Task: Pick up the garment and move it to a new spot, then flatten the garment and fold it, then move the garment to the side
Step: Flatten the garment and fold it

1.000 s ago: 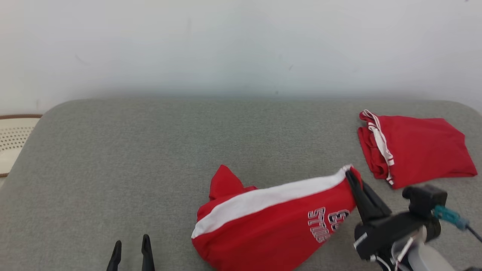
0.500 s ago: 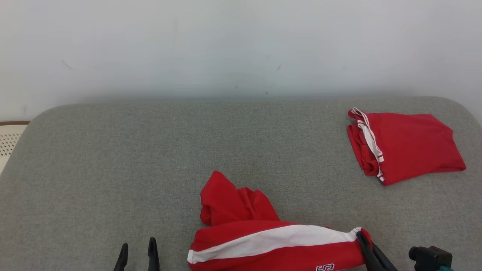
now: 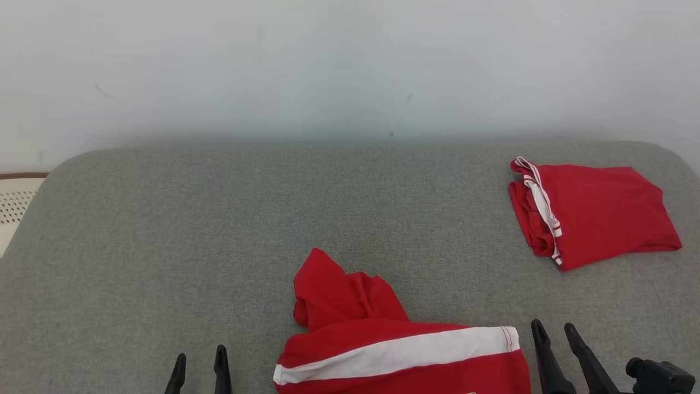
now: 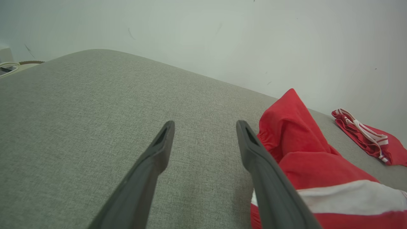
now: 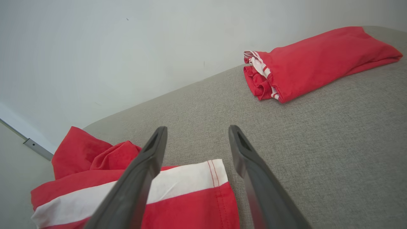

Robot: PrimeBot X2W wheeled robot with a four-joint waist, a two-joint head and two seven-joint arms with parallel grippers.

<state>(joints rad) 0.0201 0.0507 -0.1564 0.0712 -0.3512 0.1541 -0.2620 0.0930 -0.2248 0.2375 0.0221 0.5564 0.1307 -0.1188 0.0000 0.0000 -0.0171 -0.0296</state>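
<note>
Loose folds [image 3: 364, 290] are piled up past the white stripe. The garment's elastic edge [image 3: 302, 312] will therefore come up limply when I lift it, and the striped part will be pulled up along with it.
The garment [image 3: 383, 339] is red with a white stripe and lies crumpled on the grey cushion at the bottom centre of the head view, its lower part cut off by the frame. In the left wrist view the garment [image 4: 305, 165] sits to the right of the fingers; in the right wrist view the garment [image 5: 133, 184] lies at the lower left. My right gripper [image 3: 553, 329] is open just right of the stripe's end, holding nothing. My left gripper [image 3: 199, 358] is open at the lower left, apart from the cloth.
A second red garment [image 3: 590, 213], folded, with white trim, lies at the far right of the grey cushion [image 3: 219, 246]. A pale wall rises behind. A cream perforated object [image 3: 16, 202] shows past the cushion's left edge.
My right gripper lowered the garment's striped corner onto the cushion and opened, letting it go. The head camera has shifted a little. The left gripper stays open.
</note>
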